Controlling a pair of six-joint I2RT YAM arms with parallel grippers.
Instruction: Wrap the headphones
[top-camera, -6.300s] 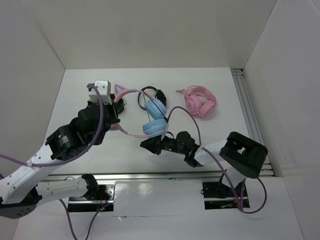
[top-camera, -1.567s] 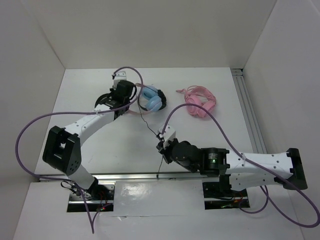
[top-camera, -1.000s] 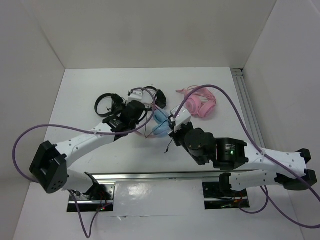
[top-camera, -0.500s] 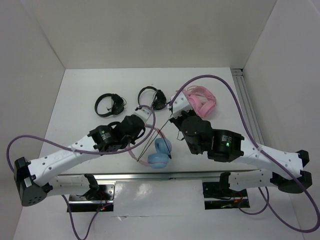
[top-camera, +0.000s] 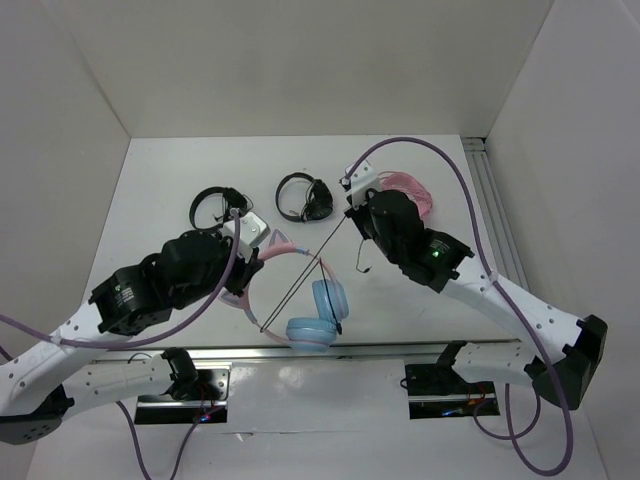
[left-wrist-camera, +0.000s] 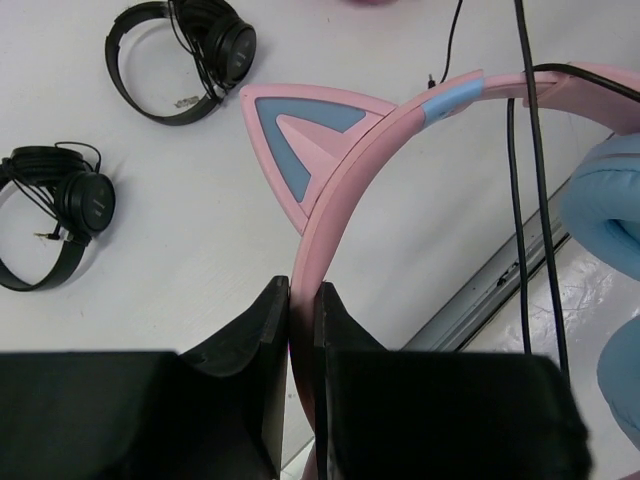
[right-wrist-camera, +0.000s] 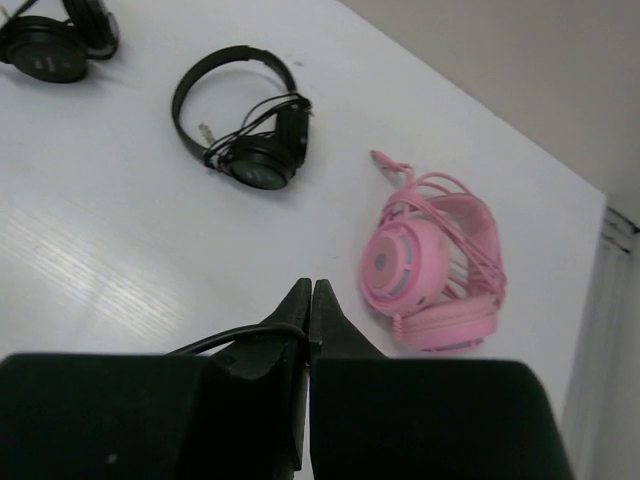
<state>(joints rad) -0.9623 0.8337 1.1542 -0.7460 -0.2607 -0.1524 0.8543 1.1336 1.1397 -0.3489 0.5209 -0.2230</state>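
Observation:
The robot's right gripper should keep carrying the black cable under the hanging headphones (top-camera: 304, 288) and let it go there, as the cable runs tight over the pink headband (top-camera: 321, 258).
The headphones hang above the table near its front edge, with light blue ear cups (top-camera: 316, 315) and a thin pink headband (top-camera: 286, 246). My left gripper (top-camera: 252, 262) is shut on the headband (left-wrist-camera: 400, 130) just below a pink cat ear (left-wrist-camera: 300, 135). Two blue cups show at the right of the left wrist view. The black cable (top-camera: 300, 280) runs taut from the headphones up to my right gripper (top-camera: 352, 214). In the right wrist view that gripper (right-wrist-camera: 308, 287) is shut, with the cable (right-wrist-camera: 240, 340) pinched between its jaws.
Two small black headphones (top-camera: 215, 208) (top-camera: 305, 197) lie at the back of the table. All-pink headphones (right-wrist-camera: 430, 270) lie behind the right gripper, partly hidden in the top view. A metal rail (top-camera: 330, 352) runs along the near edge. White walls enclose the table.
My left gripper has carried the headphones toward the near edge. The right gripper has moved back toward the pink headphones, drawing the cable straight.

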